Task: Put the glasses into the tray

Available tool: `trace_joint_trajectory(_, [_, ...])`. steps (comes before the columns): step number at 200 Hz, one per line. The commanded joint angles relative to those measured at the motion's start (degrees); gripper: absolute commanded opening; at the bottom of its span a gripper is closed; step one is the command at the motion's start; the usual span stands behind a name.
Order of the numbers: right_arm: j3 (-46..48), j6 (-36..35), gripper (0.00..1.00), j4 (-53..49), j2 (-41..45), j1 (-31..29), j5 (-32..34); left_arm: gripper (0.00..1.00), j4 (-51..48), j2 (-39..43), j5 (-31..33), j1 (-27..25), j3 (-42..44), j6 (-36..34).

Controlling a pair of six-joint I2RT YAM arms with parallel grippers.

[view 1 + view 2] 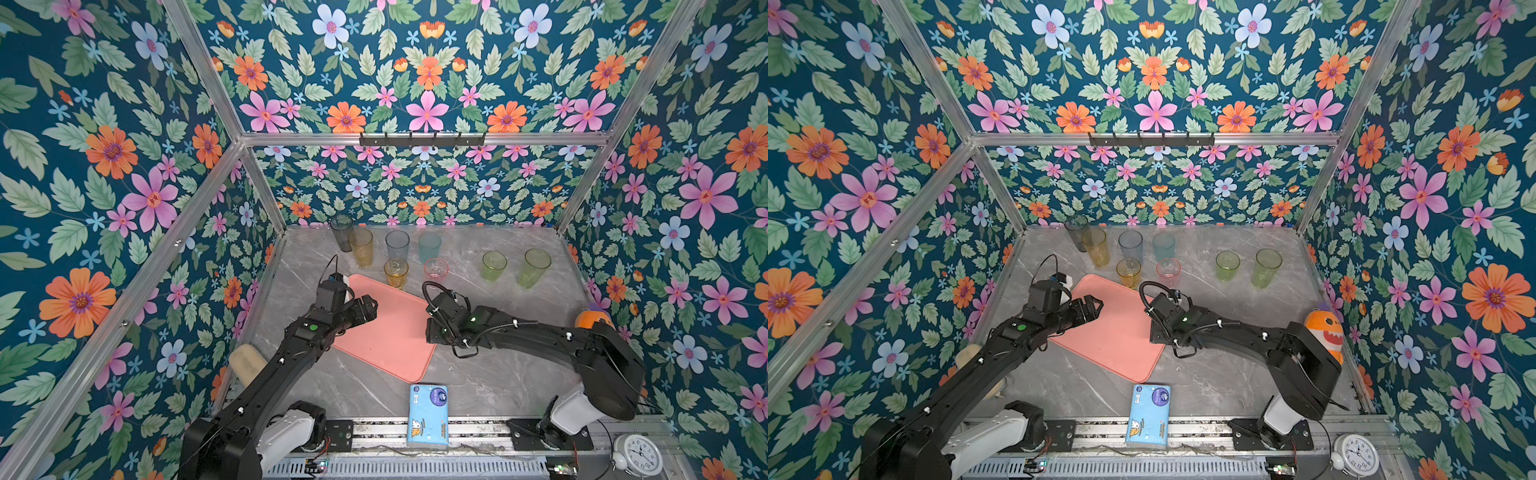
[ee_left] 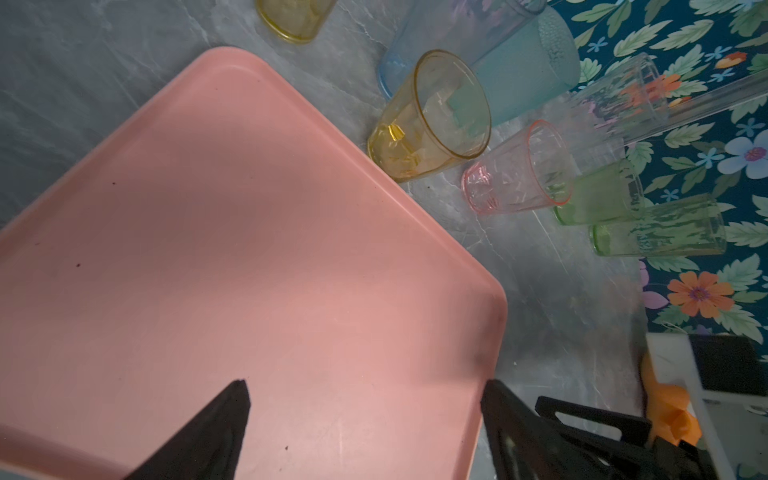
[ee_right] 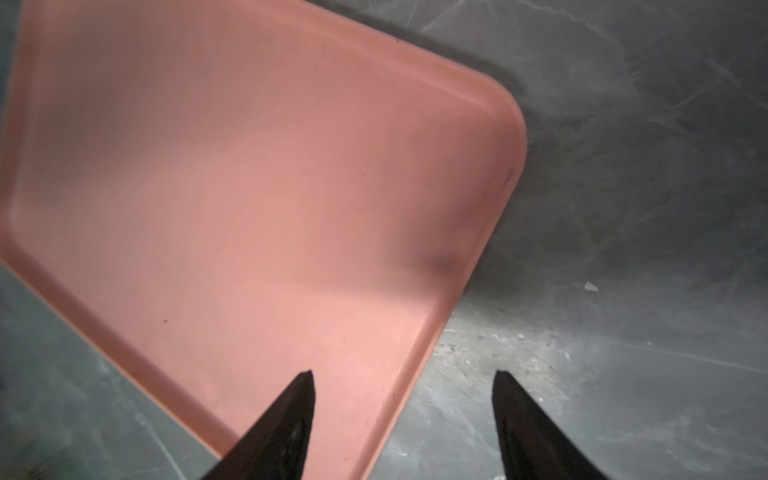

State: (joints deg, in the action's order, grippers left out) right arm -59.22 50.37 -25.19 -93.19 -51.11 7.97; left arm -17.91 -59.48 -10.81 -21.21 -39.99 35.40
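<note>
The salmon-pink tray sits crooked close to the short yellow glass (image 1: 397, 289), so next I grip the tray's rim (image 1: 430, 360) with my right gripper and turn the tray straight first.
The salmon-pink tray (image 1: 390, 340) (image 1: 1117, 336) lies skewed mid-table with nothing in it. Behind it stand the glasses: smoky grey (image 1: 341, 232), amber (image 1: 361, 247), blue-grey (image 1: 397, 245), teal (image 1: 429, 247), a short yellow one (image 1: 396, 272) (image 2: 428, 120), pink (image 1: 436, 269) (image 2: 515, 170), and two green (image 1: 494, 266) (image 1: 534, 268). My left gripper (image 1: 370, 309) (image 2: 365, 382) hangs open over the tray's far left part, holding nothing. My right gripper (image 3: 404, 372) is open astride the tray's (image 3: 249, 187) right rim, one finger over the tray and one over the table.
A blue tissue pack (image 1: 429, 415) lies at the front edge. An orange toy (image 1: 592, 320) stands by the right wall and a white alarm clock (image 1: 638, 455) at the front right. A beige object (image 1: 247, 365) sits under the left arm. Floral walls close in three sides.
</note>
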Motion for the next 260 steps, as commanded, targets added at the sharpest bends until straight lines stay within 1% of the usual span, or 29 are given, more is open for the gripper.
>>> trace_joint_trajectory(1, [-1.20,2.15,0.65,-4.25,-4.33,-0.17,1.36,0.90,-0.72,0.59,2.28,0.21,-0.14,-1.77])
trace_joint_trajectory(40, [-2.25,1.78,0.59,-4.67,-7.86,-0.72,0.26,0.90,-0.90,0.53,2.57,0.29,-0.36,-2.17])
trace_joint_trajectory(51, [-2.56,1.44,0.54,-4.88,-8.47,-0.82,0.09,0.90,-0.90,0.45,2.55,0.29,-0.30,-2.24])
trace_joint_trajectory(78, [-3.25,0.30,0.50,-4.92,-10.23,-0.83,-1.12,0.90,-0.90,0.81,2.94,0.38,-0.01,-2.31])
trace_joint_trajectory(103, [-3.97,-0.44,0.43,-5.39,-11.73,-0.83,-1.87,0.90,-1.40,1.35,3.50,0.38,-0.03,-2.53])
trace_joint_trajectory(114, [-4.00,-0.67,0.42,-5.67,-12.00,-0.76,-1.93,0.90,-1.30,1.57,3.05,0.47,-0.09,-2.49])
trace_joint_trajectory(132, [-3.74,-1.08,0.40,-5.88,-12.09,-0.83,-1.60,0.90,-0.82,1.66,1.79,0.64,-0.24,-2.14])
trace_joint_trajectory(136, [-3.57,-1.33,0.36,-5.84,-12.03,-0.83,-1.54,0.91,-0.85,1.65,1.91,0.65,-0.33,-2.17])
trace_joint_trajectory(147, [-3.21,-1.63,0.32,-6.22,-11.93,-0.76,-1.01,0.90,-1.11,1.68,2.53,0.65,-0.44,-2.25])
trace_joint_trajectory(159, [-2.85,-1.85,0.32,-7.04,-11.67,-0.75,-0.11,0.90,-1.25,1.81,2.89,0.65,-0.44,-2.26])
trace_joint_trajectory(177, [-2.23,-2.34,0.29,-7.80,-11.15,-0.64,0.67,0.90,-1.25,2.03,2.91,0.64,-0.35,-2.35])
trace_joint_trajectory(192, [-1.72,-2.67,0.23,-8.29,-10.55,-0.38,1.20,0.90,-1.16,2.13,2.75,0.65,-0.42,-2.51])
trace_joint_trajectory(208, [-1.13,-3.23,0.22,-8.64,-9.87,0.29,1.45,0.90,-1.07,2.01,2.72,0.65,-0.36,-2.61])
trace_joint_trajectory(239, [-0.41,-5.29,0.17,-9.59,-8.70,2.15,2.07,0.90,-1.00,2.00,2.99,0.65,-0.34,-2.79])
trace_joint_trajectory(260, [0.78,-6.73,0.16,-9.28,-7.55,3.44,2.48,0.90,-0.90,1.89,2.98,0.63,-0.20,-2.87])
